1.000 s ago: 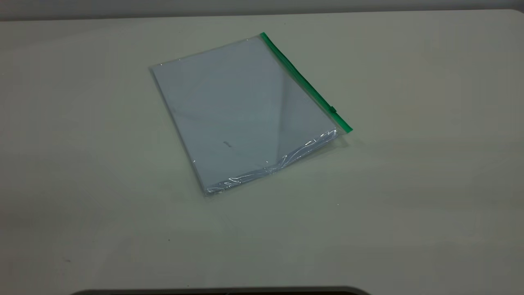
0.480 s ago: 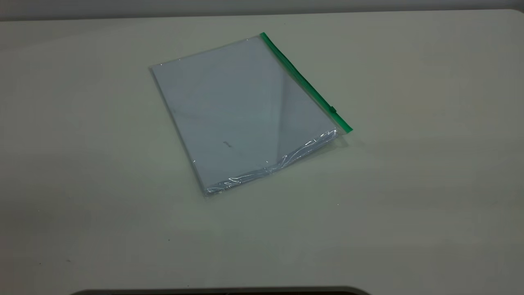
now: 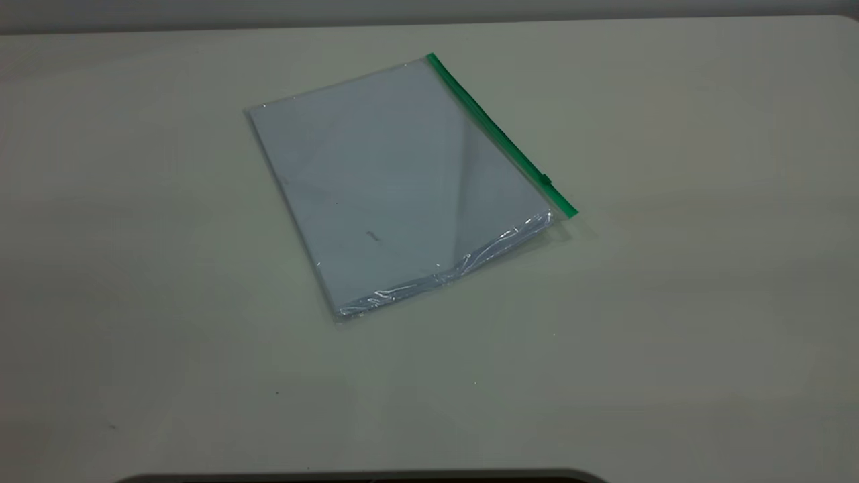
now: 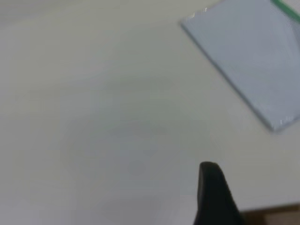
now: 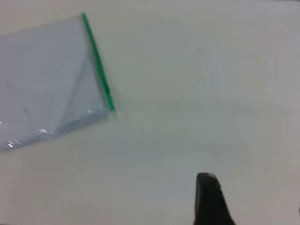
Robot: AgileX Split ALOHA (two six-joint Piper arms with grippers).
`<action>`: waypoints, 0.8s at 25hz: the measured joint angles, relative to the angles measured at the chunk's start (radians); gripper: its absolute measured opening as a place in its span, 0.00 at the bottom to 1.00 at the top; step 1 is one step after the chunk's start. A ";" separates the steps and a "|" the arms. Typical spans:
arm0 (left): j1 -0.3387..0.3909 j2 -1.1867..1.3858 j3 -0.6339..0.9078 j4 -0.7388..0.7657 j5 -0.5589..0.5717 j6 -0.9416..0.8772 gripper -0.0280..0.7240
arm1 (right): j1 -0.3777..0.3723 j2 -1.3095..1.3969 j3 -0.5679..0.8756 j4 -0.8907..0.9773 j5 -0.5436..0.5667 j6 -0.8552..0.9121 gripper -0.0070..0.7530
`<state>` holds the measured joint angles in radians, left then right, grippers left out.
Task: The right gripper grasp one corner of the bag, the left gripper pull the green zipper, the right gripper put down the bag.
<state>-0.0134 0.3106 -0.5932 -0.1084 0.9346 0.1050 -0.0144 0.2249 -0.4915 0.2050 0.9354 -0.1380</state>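
I should go on reaching across clear table before my fingers close on the bag's crinkled edge point(image 3: 531, 228), since the bag's corner point(image 3: 561, 218) beside the green zipper faces my right gripper.
The bag point(image 3: 396, 181) lies flat on the table, a clear pouch with pale blue-grey sheets inside. The green zipper point(image 3: 496, 131) runs along its right edge, with the small slider tab point(image 3: 546, 179) near the front end. The corner of the bag point(image 3: 570, 211) lies where the green strip meets the crinkled shiny edge. Neither arm shows in the exterior view. The left gripper point(image 4: 209, 171) shows only as a black tip over bare table, well away from the bag point(image 4: 253, 61). The right gripper point(image 5: 207, 180) also shows as a black tip, apart from the bag's corner point(image 5: 111, 108) and zipper point(image 5: 97, 63).
The pale table point(image 3: 671, 302) stretches bare around the bag on all sides. Its far edge runs along the top of the exterior view. A dark curved edge point(image 3: 362, 476) lies at the bottom. A brown strip point(image 4: 276, 213) shows beside the left gripper.
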 joint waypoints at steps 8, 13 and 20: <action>0.000 0.510 -0.130 -0.071 -0.248 0.082 0.70 | 0.000 0.494 -0.001 0.305 -0.268 -0.251 0.64; 0.000 0.721 -0.163 -0.160 -0.357 0.165 0.70 | 0.000 0.834 -0.001 0.698 -0.375 -0.612 0.64; 0.000 0.903 -0.255 -0.286 -0.386 0.305 0.70 | 0.076 1.296 -0.010 1.431 -0.468 -1.277 0.64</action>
<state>-0.0134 1.2133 -0.8483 -0.3949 0.5489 0.4102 0.0621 1.5206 -0.5012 1.6358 0.4674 -1.4147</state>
